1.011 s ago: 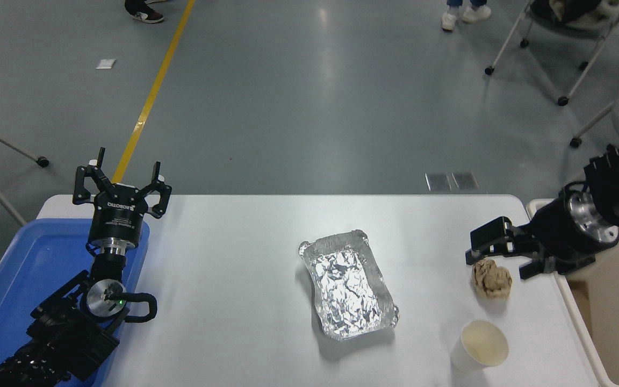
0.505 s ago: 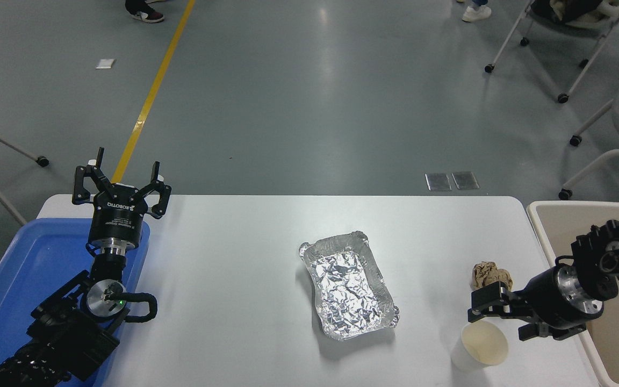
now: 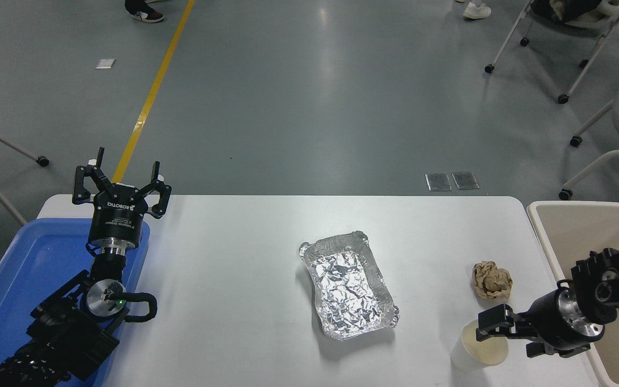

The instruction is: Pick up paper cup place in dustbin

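Observation:
My gripper should expect the paper cup to be empty when the cup tilts as I lift, because only plain cream inside shows past the paper cup's open rim.
The paper cup stands upright near the table's front right edge, white with a cream inside. My right gripper is open and low at the cup's right side. Its far finger lies over the cup's far rim and its near finger is just right of the cup. I cannot tell whether a finger touches the cup. The beige dustbin stands off the table's right edge, with my right arm reaching over its rim. My left gripper is open and parked at the lower left.
A crumpled brown paper ball lies just beyond the cup. A crinkled foil tray sits mid-table. A blue plastic tray lies under the left arm. Chairs stand on the floor at the far right.
My right gripper has moved from beside the brown paper ball toward me and down to the cup's rim. The cup, the ball and the left arm have not moved.

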Tool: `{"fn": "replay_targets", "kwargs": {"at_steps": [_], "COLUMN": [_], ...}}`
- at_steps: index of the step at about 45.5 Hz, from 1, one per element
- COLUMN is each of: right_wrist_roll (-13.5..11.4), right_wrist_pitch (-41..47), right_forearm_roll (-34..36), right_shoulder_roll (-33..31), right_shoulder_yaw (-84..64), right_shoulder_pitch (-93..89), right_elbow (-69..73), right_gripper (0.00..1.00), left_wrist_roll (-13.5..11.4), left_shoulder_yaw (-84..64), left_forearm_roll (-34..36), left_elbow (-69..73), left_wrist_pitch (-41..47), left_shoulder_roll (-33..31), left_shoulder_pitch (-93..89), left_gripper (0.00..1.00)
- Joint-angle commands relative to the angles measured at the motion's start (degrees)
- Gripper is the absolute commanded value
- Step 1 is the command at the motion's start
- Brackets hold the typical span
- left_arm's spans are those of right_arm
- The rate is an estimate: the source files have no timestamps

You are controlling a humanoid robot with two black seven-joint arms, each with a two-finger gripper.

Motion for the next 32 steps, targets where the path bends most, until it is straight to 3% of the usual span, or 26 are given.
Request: {"fn": "replay_targets", "kwargs": {"at_steps": [1,3,5,7,9,10,32], "right_wrist_roll": [-0.07,-0.07,-0.07,-0.07,-0.07,-0.07,-0.07], "right_wrist_pitch": [-3.38,-3.90,-4.34,-4.34,-4.17,-4.17,-3.12], "right_forearm_roll": [-0.10,-0.10,-0.01,0.08,0.17,0.25,-0.01], "right_shoulder_roll": [0.84,0.92,1.27,1.36,1.36,1.36,-2.67], "right_shoulder_yaw": [1.94,1.94,1.94,1.85,1.59,1.67,1.76], "right_shoulder_pitch": [-4.89,-5.50,-6.12,-6.38,-6.65,-6.56,-1.47], "right_elbow": [-2.02,-2.02,-2.11,-2.20,-2.46,-2.63,0.35], "right_gripper": [0.97,0.90,0.73,0.46,0.08,0.00,0.00], "left_wrist_roll": [0.00,0.00,0.00,0.00,-0.09,0.00,0.00], "left_shoulder_yaw": [0.08,-0.01,-0.01,-0.01,0.08,0.00,-0.01], "left_forearm_roll": [0.00,0.00,0.00,0.00,0.00,0.00,0.00], "left_elbow": [0.00,0.00,0.00,0.00,0.00,0.00,0.00], "left_wrist_pitch": [0.01,0.01,0.01,0.01,0.01,0.01,0.01], "left_shoulder_roll": [0.00,0.00,0.00,0.00,0.00,0.00,0.00], "left_shoulder_pitch": [0.00,0.00,0.00,0.00,0.00,0.00,0.00], "left_gripper": [0.99,0.99,0.99,0.99,0.99,0.99,0.99]}}
